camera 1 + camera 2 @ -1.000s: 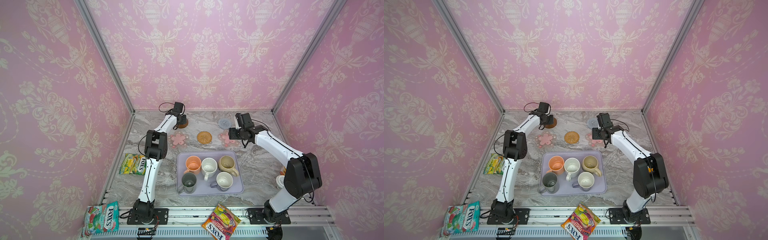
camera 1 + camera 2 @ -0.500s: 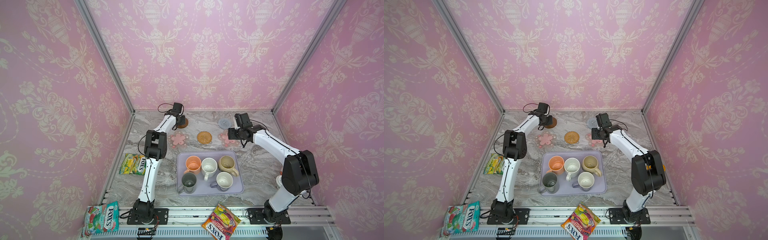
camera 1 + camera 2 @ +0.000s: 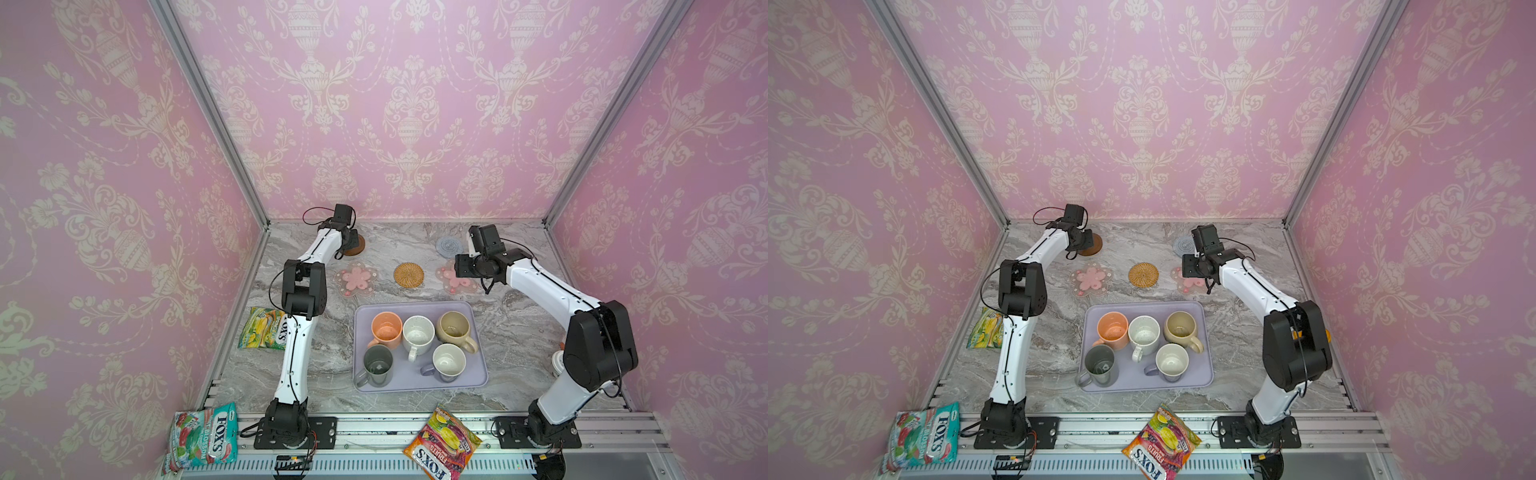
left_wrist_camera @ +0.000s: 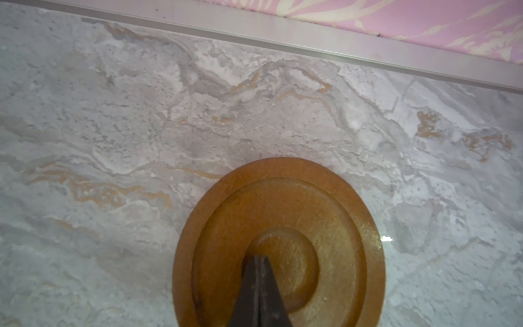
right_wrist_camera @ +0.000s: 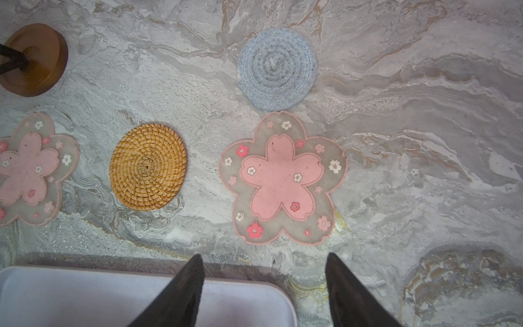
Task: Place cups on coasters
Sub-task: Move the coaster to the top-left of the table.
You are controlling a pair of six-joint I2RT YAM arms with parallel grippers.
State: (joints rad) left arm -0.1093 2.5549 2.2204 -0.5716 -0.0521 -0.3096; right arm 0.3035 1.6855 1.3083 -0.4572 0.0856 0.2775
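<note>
I should keep dragging the brown disc with my left gripper until it reaches the coaster row's open end [image 3: 1057, 282], since my shut fingers sit in the brown disc's central hollow [image 4: 289, 265].
Five cups stand on the lavender tray [image 3: 415, 380]: peach-orange [image 3: 387, 330], speckled white [image 3: 418, 331], rounded beige [image 3: 454, 326], dark grey-green [image 3: 378, 362] and lavender [image 3: 448, 359]. Behind the tray lie the coasters, none with a cup on it: a brown disc [image 4: 283, 203], a pink-flower one [image 3: 356, 278], a rattan round [image 5: 148, 167], a second pink-flower one [image 5: 283, 178] and a blue knitted round [image 5: 276, 68]. My left gripper [image 4: 260, 257] is shut, its tips over the brown disc's central hollow. My right gripper [image 5: 263, 256] hangs open and empty over the tray's far corner, near the second flower coaster.
A yellow candy bag [image 3: 264, 328] lies left of the tray, beside the left arm. Two more candy bags [image 3: 203, 434] [image 3: 442, 446] lie on the front rail. A white container [image 3: 557, 361] is partly hidden behind the right arm. The back wall rail [image 4: 311, 42] runs close behind the brown disc.
My left gripper, already shut, has slid the brown disc to the left. The right arm has shifted only slightly, its gripper as open as before.
</note>
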